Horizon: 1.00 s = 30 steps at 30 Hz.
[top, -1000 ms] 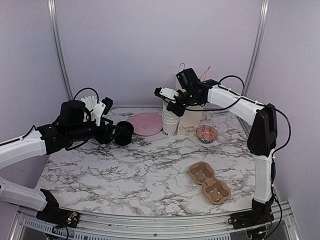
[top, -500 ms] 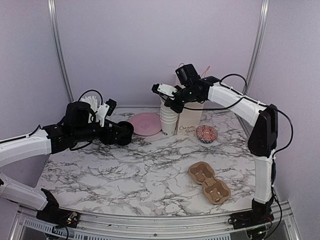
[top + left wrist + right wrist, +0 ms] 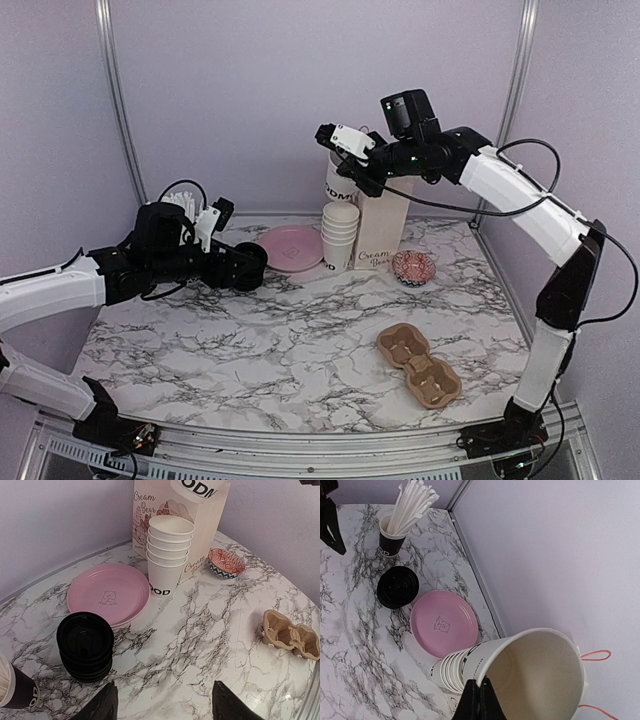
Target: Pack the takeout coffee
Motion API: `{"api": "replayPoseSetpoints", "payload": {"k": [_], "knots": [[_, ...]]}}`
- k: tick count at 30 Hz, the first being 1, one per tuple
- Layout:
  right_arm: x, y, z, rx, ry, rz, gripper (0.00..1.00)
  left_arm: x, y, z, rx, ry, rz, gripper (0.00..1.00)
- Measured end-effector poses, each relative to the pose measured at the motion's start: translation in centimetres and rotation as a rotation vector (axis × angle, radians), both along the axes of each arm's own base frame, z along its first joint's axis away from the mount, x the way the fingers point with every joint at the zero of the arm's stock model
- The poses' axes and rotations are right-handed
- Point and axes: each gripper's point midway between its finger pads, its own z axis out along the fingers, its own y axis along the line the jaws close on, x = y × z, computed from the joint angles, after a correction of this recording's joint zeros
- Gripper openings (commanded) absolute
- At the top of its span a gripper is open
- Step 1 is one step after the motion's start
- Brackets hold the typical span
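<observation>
I should next carry the lidless cup (image 3: pixel 340 186) with my right gripper to the open marble (image 3: pixel 328 362) by the carrier until the cup's base stands, because the cup hangs clear above the cup stack.
The takeout coffee with a lid is out of view. My right gripper (image 3: pixel 347 158) (image 3: pixel 480 692) is shut on the rim of a lidless white paper cup (image 3: pixel 340 186) (image 3: pixel 540 675), held tilted in the air above the stack of lidless cups (image 3: pixel 340 236) (image 3: pixel 170 550). A stack of black lids (image 3: pixel 252 266) (image 3: pixel 85 645) (image 3: pixel 397 586) sits left of the pink plate. My left gripper (image 3: pixel 230 268) (image 3: pixel 165 707) hovers low by the lids, open and empty, with the stack just outside its left finger.
A pink plate (image 3: pixel 290 247) (image 3: pixel 107 592) lies beside the cup stack. A paper bag (image 3: pixel 382 235) (image 3: pixel 212 525) stands behind it, with a patterned bowl (image 3: pixel 412 266) to its right. A cardboard cup carrier (image 3: pixel 418 365) (image 3: pixel 292 634) lies front right. A black cup of straws (image 3: pixel 180 205) (image 3: pixel 395 535) stands back left.
The right arm has lifted one cup off the stack, almost straight up. The left gripper has edged right towards the black lids.
</observation>
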Motion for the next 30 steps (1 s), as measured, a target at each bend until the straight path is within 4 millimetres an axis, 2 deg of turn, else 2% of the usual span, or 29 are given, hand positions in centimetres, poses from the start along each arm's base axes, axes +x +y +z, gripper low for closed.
{"api": "replayPoseSetpoints", "payload": {"k": [3, 6, 8, 11, 13, 14, 17, 27, 29, 30], "knots": [[-3.3, 0.4, 1.2, 0.025, 0.003, 0.073, 0.0, 0.3, 0.2, 0.8, 0.0, -0.011, 0.019, 0.65], [-7.8, 1.4, -0.4, -0.003, 0.039, 0.205, 0.0, 0.8, 0.9, 1.7, 0.016, -0.025, 0.064, 0.67], [-12.1, 2.2, -3.5, -0.07, 0.075, 0.325, 0.0, 1.3, 1.8, 2.2, 0.041, -0.042, 0.115, 0.67], [-18.9, 2.5, -9.9, -0.193, 0.163, 0.505, 0.0, 2.0, 2.9, 2.9, 0.077, -0.069, 0.178, 0.67], [-22.6, 2.5, -13.6, -0.259, 0.244, 0.607, 0.0, 2.3, 3.5, 2.9, 0.104, -0.081, 0.211, 0.67], [-23.6, 2.4, -14.9, -0.279, 0.276, 0.636, 0.0, 2.5, 3.8, 2.8, 0.117, -0.085, 0.224, 0.67], [-25.2, 1.8, -17.3, -0.309, 0.34, 0.676, 0.0, 2.6, 4.4, 2.6, 0.146, -0.088, 0.25, 0.67], [-26.4, 1.3, -20.8, -0.323, 0.377, 0.699, 0.0, 2.9, 5.0, 2.6, 0.172, -0.105, 0.278, 0.68], [-26.4, 1.2, -21.2, -0.324, 0.377, 0.698, 0.04, 2.9, 5.1, 2.6, 0.172, -0.105, 0.28, 0.68], [-26.4, 1.2, -21.3, -0.324, 0.378, 0.694, 0.1, 2.9, 5.1, 2.6, 0.173, -0.105, 0.28, 0.68]]}}
